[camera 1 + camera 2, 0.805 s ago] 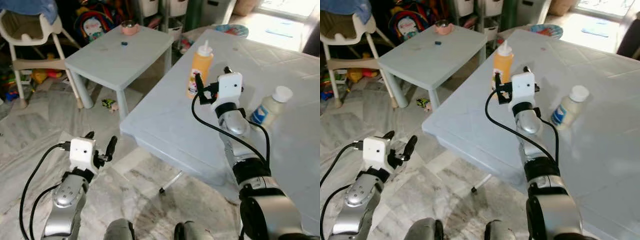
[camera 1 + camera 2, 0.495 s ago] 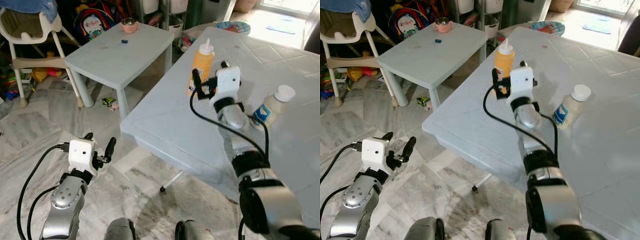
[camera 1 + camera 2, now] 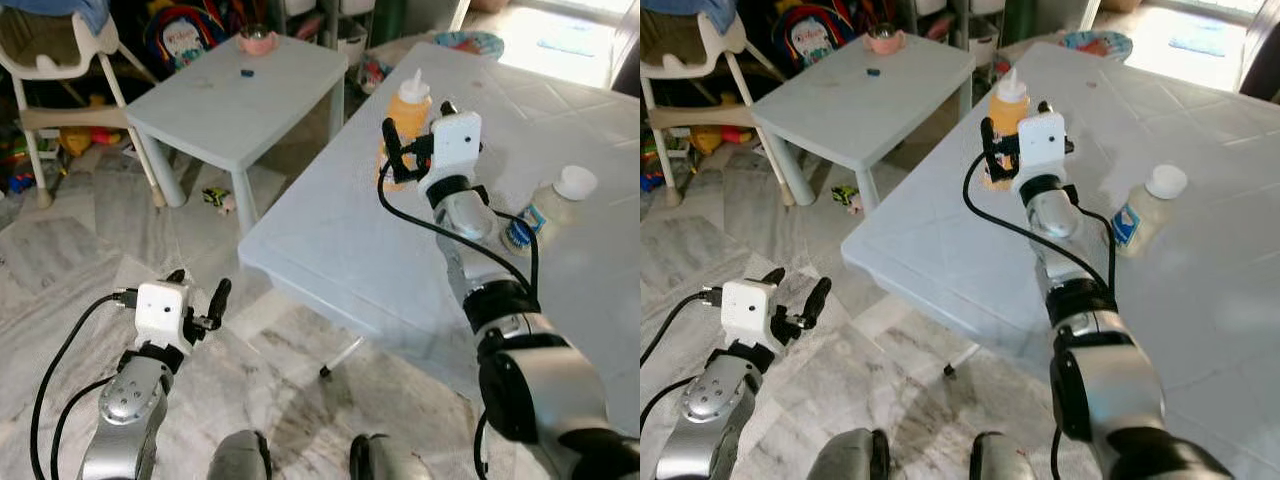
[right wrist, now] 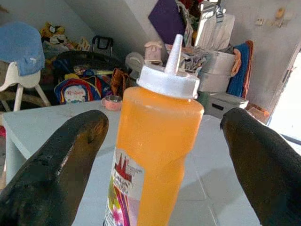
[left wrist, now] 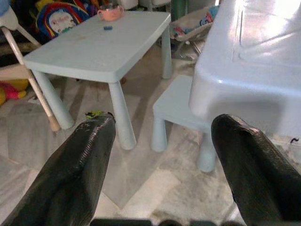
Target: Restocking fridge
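Observation:
The orange squeeze bottle [image 4: 157,127] gets thinner at its waist [image 4: 155,165], so it will stay steady, with its wider shoulders above the robot's fingers, when the robot carries it.
An orange squeeze bottle [image 3: 407,112] with a white nozzle cap and a printed label stands upright near the left edge of the big pale table [image 3: 330,240]. My right gripper [image 3: 414,128] is open at the bottle. In the right wrist view the bottle [image 4: 155,155] sits between the two fingers [image 4: 61,160] with gaps on both sides. A white bottle [image 3: 545,205] with a blue label and white cap stands to the right of my right arm. My left gripper [image 3: 200,288] hangs low over the floor, open and holding nothing.
A small pale children's table [image 3: 240,90] stands to the left, with a pink cup [image 3: 257,40] on it. A high chair [image 3: 50,60] and toys are behind it. A low stool [image 5: 178,108] sits under the big table's corner. A colourful toy bag [image 3: 465,42] lies on the floor beyond the far end.
My right gripper has pushed forward, so its fingers now flank the orange bottle. The view has shifted slightly. The left arm has stayed where it was.

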Controlling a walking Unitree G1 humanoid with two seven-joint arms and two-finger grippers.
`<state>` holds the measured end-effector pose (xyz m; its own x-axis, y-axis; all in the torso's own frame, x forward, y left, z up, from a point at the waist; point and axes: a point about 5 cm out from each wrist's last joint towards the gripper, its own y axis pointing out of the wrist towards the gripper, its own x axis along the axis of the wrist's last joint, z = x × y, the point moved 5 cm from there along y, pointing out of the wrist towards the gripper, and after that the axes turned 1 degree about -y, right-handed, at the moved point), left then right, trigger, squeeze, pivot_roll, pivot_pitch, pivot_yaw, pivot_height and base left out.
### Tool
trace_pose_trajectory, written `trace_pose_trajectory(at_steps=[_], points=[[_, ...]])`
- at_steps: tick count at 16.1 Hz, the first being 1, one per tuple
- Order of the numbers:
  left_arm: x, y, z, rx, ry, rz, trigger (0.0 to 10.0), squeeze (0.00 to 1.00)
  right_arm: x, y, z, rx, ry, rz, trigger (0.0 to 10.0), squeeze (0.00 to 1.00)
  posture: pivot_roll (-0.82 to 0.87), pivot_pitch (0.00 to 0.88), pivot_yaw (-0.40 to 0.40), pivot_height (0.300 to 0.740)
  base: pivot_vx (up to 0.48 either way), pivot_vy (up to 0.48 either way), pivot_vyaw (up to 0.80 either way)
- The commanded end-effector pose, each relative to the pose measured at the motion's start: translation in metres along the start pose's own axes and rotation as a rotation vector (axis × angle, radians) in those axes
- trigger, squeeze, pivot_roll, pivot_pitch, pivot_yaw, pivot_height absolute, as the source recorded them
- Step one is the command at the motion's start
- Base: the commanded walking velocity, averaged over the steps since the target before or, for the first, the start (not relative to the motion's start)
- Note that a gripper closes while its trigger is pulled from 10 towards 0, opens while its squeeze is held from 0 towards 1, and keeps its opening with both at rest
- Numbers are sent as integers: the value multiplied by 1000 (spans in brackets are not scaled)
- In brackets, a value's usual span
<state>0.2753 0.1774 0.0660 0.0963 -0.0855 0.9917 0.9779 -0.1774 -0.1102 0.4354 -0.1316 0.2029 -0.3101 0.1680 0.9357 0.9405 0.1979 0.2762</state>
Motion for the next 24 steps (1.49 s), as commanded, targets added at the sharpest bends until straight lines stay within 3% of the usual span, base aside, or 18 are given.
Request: trace_pose_trajectory(at_steps=[1,9,10,11,18,22,23,24], points=[[1,-3,1,0,22,7,10000,0,9,6,-4,-15,3,-19,10000,0,187,141,34,740,0,0,0],[1,-18,4,-8,47,36,10000,0,6,20,-7,-23,3,66,10000,0,242,181,40,740,0,0,0],[1,-19,5,-6,49,38,10000,0,7,21,-8,-24,2,73,4078,0,246,184,40,740,0,0,0],[0,-21,5,-6,51,41,10000,0,7,22,-8,-23,2,80,0,0,251,185,40,740,0,0,0],[3,-20,3,-11,54,43,10000,0,11,29,-5,-16,38,99,0,0,246,181,40,740,0,0,0],[4,-16,3,-8,55,39,10000,0,3,24,-7,-19,15,123,0,0,242,166,31,740,0,0,0],[3,-15,3,-6,53,38,10000,0,2,23,-7,-16,15,121,549,0,240,163,30,740,0,0,0],[3,-13,4,4,51,40,10000,0,2,22,-5,-5,15,113,235,0,235,154,28,740,0,0,0]])
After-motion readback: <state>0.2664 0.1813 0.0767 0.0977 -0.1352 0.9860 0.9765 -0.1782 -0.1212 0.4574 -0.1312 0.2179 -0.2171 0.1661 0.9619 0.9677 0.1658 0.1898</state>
